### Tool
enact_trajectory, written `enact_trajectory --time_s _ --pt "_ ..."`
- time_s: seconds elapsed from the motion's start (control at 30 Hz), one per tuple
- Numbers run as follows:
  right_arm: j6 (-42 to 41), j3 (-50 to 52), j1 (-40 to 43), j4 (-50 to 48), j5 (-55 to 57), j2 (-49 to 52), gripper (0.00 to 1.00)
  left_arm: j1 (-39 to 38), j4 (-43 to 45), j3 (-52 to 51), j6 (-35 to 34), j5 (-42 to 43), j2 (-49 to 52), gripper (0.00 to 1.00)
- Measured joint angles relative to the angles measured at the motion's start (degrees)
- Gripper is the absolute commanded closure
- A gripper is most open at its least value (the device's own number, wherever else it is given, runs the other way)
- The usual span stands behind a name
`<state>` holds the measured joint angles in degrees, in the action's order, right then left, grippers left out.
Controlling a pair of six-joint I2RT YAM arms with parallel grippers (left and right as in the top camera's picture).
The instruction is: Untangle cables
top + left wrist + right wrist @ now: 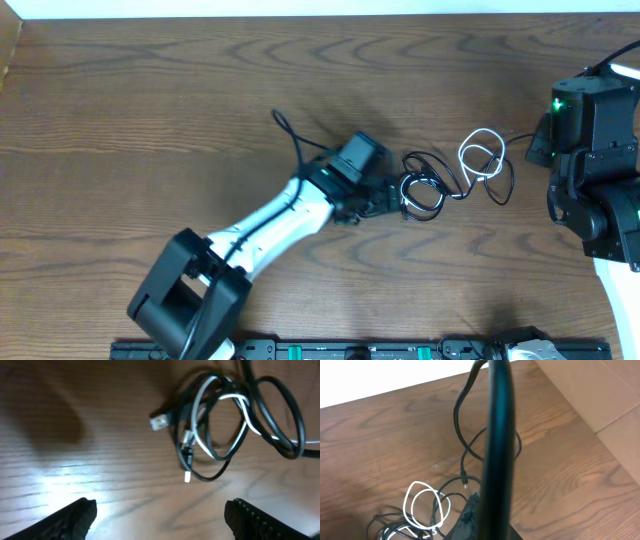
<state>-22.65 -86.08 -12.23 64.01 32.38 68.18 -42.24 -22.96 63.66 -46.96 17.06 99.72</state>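
Observation:
My left gripper should next move toward the near strands (405, 188) until its fingers close around them, because the black and white loops (424, 193) lie open in front of its spread fingers.
The cables (430, 188) lie tangled on the wooden table right of centre: black loops knotted with a white cord, whose free loop (481, 155) lies further right. My left gripper (390, 203) hovers just left of the knot, open and empty. In the left wrist view the tangle (225, 425) lies ahead of the gripper (160, 507), with small plug ends (159, 422) sticking out. My right gripper (480, 520) is shut, a dark mass at the bottom edge, beside the white loop (425, 505) and a black cable (462, 455).
The right arm (595, 170) is folded at the table's right edge. A thick black arm wire (497, 435) crosses the right wrist view top to bottom. A rail (380, 350) runs along the front edge. A tan surface (600, 390) lies beyond the table's corner.

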Motion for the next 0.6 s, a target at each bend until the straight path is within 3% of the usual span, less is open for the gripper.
enact_trajectory --time_s 0.23,0.6 --pt "-0.4 0.0 0.0 0.0 -0.5 0.0 0.99 -5.6 6.6 0.0 -4.6 -6.3 2.8 0.13" --pt "-0.4 0.0 0.0 0.1 -2.6 0.0 0.99 -6.0 17.6 1.0 -8.8 -11.1 11.3 0.16"
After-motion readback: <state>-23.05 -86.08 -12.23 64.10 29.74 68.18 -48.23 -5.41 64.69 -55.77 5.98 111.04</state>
